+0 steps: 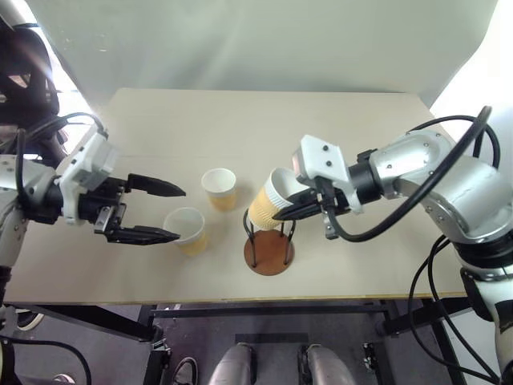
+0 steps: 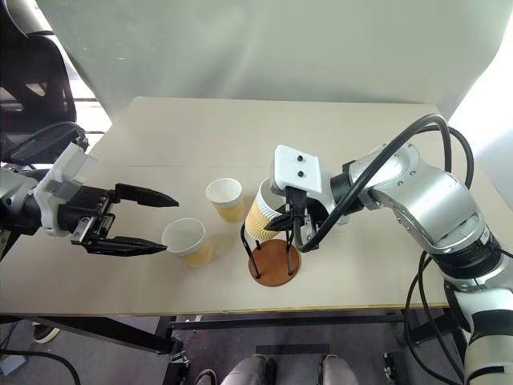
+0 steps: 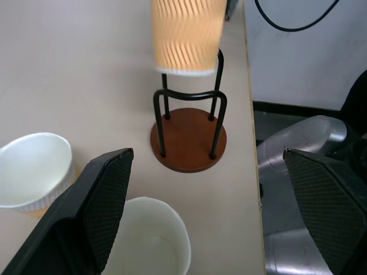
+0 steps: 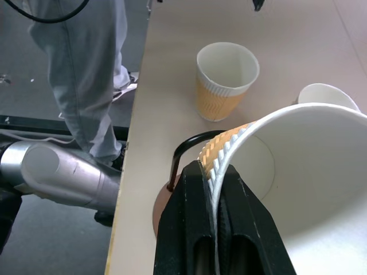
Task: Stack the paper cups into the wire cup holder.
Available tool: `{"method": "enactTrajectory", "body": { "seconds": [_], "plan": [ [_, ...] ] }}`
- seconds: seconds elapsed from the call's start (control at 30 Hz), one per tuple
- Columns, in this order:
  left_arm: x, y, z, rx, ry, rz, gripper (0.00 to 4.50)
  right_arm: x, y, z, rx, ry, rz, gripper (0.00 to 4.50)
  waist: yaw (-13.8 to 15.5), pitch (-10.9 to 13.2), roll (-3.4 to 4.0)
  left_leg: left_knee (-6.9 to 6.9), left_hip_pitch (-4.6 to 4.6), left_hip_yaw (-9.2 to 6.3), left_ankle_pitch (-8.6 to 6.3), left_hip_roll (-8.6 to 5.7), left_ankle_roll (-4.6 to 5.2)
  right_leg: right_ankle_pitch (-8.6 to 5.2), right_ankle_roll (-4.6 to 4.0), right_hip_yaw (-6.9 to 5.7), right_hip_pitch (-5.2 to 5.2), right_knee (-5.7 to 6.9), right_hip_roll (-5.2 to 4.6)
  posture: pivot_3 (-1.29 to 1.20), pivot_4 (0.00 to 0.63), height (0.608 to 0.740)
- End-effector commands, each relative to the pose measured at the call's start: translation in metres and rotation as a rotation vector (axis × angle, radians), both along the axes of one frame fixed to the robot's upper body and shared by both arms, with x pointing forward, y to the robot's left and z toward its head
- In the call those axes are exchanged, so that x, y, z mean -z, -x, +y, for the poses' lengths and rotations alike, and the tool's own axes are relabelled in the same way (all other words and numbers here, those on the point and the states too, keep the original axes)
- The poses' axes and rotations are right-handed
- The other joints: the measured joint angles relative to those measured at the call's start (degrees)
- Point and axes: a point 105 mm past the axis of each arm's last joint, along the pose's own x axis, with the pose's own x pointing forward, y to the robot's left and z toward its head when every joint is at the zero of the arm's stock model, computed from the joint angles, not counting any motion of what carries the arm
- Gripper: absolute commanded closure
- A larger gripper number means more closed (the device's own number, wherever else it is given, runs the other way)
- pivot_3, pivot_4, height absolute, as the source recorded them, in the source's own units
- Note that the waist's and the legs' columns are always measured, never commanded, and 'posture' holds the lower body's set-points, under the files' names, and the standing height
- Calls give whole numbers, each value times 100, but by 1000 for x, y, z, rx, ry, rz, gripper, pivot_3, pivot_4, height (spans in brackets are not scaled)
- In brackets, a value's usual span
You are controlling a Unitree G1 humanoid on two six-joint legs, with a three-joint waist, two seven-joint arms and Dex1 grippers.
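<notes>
My right gripper will lower the paper cup it holds, and the paper cup will sink nearly to its rim between the holder's wires, because the holder is still empty.
My right gripper [image 1: 282,213] is shut on the rim of a paper cup [image 1: 269,205], one finger inside and one outside. This cup hangs tilted just above the wire cup holder [image 1: 269,251], a brown disc with dark wire loops near the table's front edge. Two more paper cups stand upright to its left, one further back [image 1: 219,188] and one nearer the front [image 1: 186,231]. My left gripper [image 1: 181,213] is open at the left of the front cup, fingers pointing right and apart from it. In the left wrist view the holder [image 3: 189,137] shows under the held cup [image 3: 188,34].
The beige table [image 1: 337,128] has bare room behind and to the right of the cups. Its front edge runs close to the holder. A person's leg [image 4: 86,69] stands on the floor off that edge. A dark chair [image 2: 32,88] is at the far left.
</notes>
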Motion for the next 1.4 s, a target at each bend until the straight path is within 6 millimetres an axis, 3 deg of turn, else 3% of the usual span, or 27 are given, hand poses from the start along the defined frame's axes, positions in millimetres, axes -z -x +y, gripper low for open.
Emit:
{"method": "enactTrajectory", "body": {
  "seconds": [0.03, 0.5, 1.17, 1.27, 1.4],
  "plan": [
    [-12, 8, -1, 34, -13, -41, 0, -1, 6, 6, -36, -1, -27, 4470, -3, 0, 0, 0, 1, 0, -1, 0, -4, -1, -1, 0, -2, 4, 0, 0, 150, 740],
    [-13, 8, -5, 40, -12, -53, 0, 14, 2, 4, -32, 40, -32, 4470, -5, 0, -1, 1, 5, -1, -1, 1, -22, -12, -23, 0, -14, 43, 0, 0, 150, 740],
    [-15, 6, -8, 50, -9, -65, 0, 13, -5, 4, -39, 71, -110, 4470, -9, -1, -1, 1, 4, -1, -5, 2, -32, -13, -25, 0, -16, 46, 0, 0, 150, 740],
    [-17, 6, -7, 48, -8, -71, 0, 12, -6, 4, -43, 68, -120, 3917, -8, -1, -1, 0, 4, -1, -5, 3, -32, -13, -25, 0, -16, 46, 0, 0, 150, 740],
    [-21, 7, -7, 56, 15, -72, 0, 10, -7, 4, -42, 63, -126, 2587, -8, -1, -1, 0, 4, -1, -5, 3, -33, -13, -25, -1, -16, 46, 0, 0, 150, 740]
  ]
}}
